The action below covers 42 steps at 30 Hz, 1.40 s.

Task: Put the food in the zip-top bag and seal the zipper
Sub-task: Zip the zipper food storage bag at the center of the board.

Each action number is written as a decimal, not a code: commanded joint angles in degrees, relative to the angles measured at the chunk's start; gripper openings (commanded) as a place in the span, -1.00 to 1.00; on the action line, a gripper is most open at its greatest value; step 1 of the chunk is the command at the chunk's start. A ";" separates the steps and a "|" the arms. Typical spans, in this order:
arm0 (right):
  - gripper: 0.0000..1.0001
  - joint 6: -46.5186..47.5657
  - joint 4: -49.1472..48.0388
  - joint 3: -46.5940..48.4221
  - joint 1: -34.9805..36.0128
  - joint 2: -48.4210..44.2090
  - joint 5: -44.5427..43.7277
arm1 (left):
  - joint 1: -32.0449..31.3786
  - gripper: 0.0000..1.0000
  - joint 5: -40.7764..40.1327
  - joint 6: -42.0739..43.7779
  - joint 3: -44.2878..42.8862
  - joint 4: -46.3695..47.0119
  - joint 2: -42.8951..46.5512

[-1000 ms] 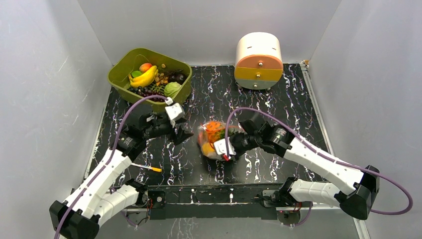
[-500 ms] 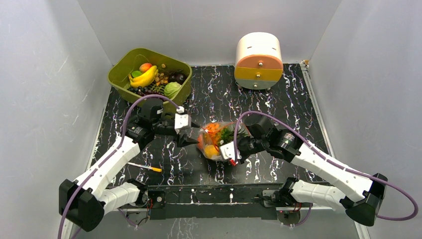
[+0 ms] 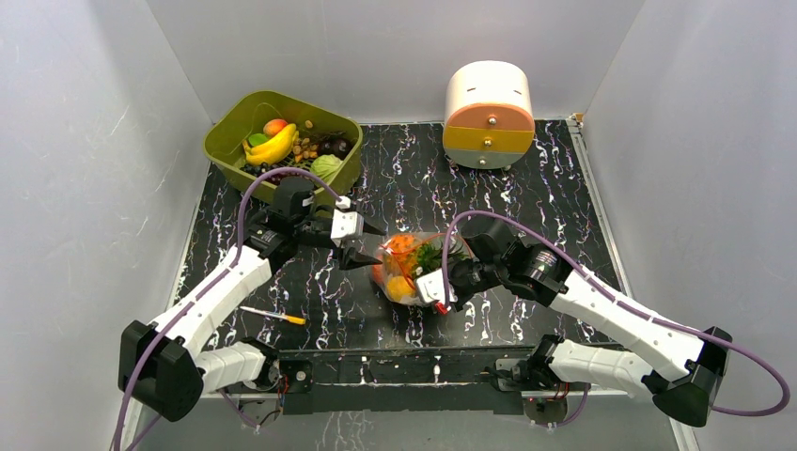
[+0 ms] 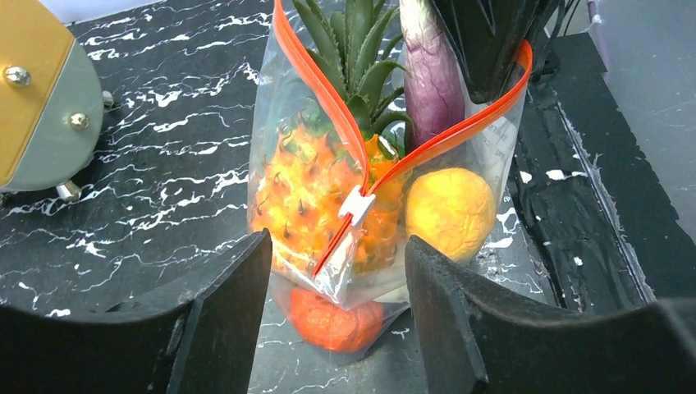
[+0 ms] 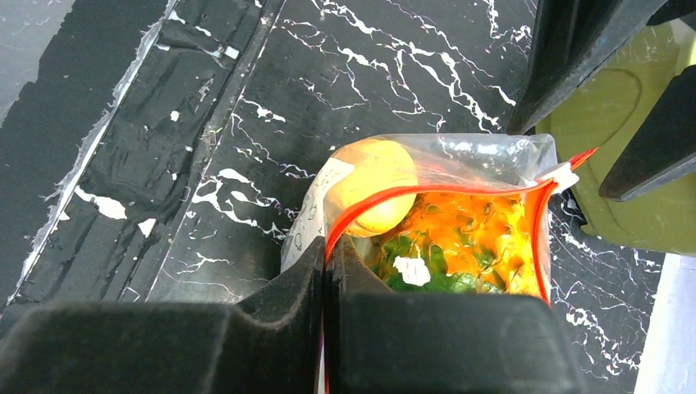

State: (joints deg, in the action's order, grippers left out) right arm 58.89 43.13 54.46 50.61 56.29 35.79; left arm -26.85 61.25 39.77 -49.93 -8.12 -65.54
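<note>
The zipper is in my right gripper, far from the white slider, so my right gripper should grab the slider [image 4: 356,205] while my left gripper pinches the zipper's tail.
The zip-top bag [image 3: 410,270] stands mid-table, clear, with its mouth gaping. In the left wrist view the zip-top bag [image 4: 484,148] holds the food: a spiky orange piece [image 4: 304,193], a yellow round piece [image 4: 450,212], a purple eggplant [image 4: 431,78], green leaves [image 4: 349,37] and an orange round piece [image 4: 332,324]. The red-orange zipper [image 4: 316,74] runs in a V down to a white slider [image 4: 358,205]. My left gripper [image 4: 336,246] is open, its jaws on either side of the bag's slider corner without touching it. My right gripper [image 5: 323,250] is shut on the zipper [image 5: 349,220] at the other end.
A green bin [image 3: 226,141] of toy fruit sits at the back left, close behind my left arm. A small round drawer cabinet [image 3: 487,115] stands at the back right. A yellow-tipped pen [image 3: 274,316] lies near the front left.
My left gripper has moved right, up to the bag's slider corner, its jaws a little narrower. My right arm shifted slightly early on, still shut on the bag.
</note>
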 commanded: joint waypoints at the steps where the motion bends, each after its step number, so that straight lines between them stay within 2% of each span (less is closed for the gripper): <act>1: -1.00 1.05 -1.75 0.82 0.37 -0.55 2.12 | -0.09 0.13 6.25 4.38 -2.15 0.79 -1.42; 5: -1.00 0.05 -2.81 0.62 0.32 -0.74 1.55 | -0.79 -0.06 8.26 11.44 -4.19 -5.81 -3.84; 7: -1.00 -0.24 -2.73 0.64 0.37 -0.82 1.23 | -0.92 -0.26 9.04 13.99 -5.27 -9.28 -4.96; 9: -1.00 -0.86 -2.83 0.65 0.37 -0.83 1.05 | -0.92 -0.55 9.75 14.98 -5.77 -10.10 -5.09; 11: -1.00 -2.40 -3.20 0.77 0.37 -0.93 0.75 | -0.92 -0.95 10.11 14.70 -5.84 -9.47 -4.53; 12: -1.00 -3.80 -3.59 1.15 0.37 -0.97 0.43 | -0.94 -1.00 9.93 14.50 -5.72 -9.26 -3.94; 14: -1.00 -7.37 -5.36 1.77 0.37 -1.43 -0.59 | -0.91 -1.00 9.45 12.96 -5.15 -7.95 -2.23; 19: -0.26 -15.73 -12.78 3.69 0.37 -5.15 0.37 | -0.92 -1.00 8.50 6.77 -2.54 -1.77 1.03; 24: -0.02 -25.84 -26.17 2.18 0.36 -9.08 -8.94 | -0.92 -1.00 7.06 2.57 -2.18 0.86 2.95; 30: 0.02 -31.59 -24.08 7.47 0.33 -2.72 -12.22 | -0.92 -1.00 6.76 3.10 -2.74 0.47 2.83; 37: 0.12 -32.18 -22.87 10.41 0.36 2.26 -9.21 | -0.92 -1.00 6.65 2.65 -1.83 1.50 3.20; 39: 0.05 -32.07 -22.44 10.81 0.50 3.42 -8.56 | -0.91 -1.00 6.40 0.81 -2.05 2.02 3.31; 42: -0.24 -32.13 -22.29 11.19 0.92 4.80 -8.30 | -0.92 -1.00 6.36 -2.24 -3.46 1.42 2.41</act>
State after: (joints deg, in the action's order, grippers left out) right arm 27.83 22.63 61.78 50.72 60.47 26.39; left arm -27.55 65.23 40.49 -52.34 -8.84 -64.29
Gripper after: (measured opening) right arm 0.445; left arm 0.014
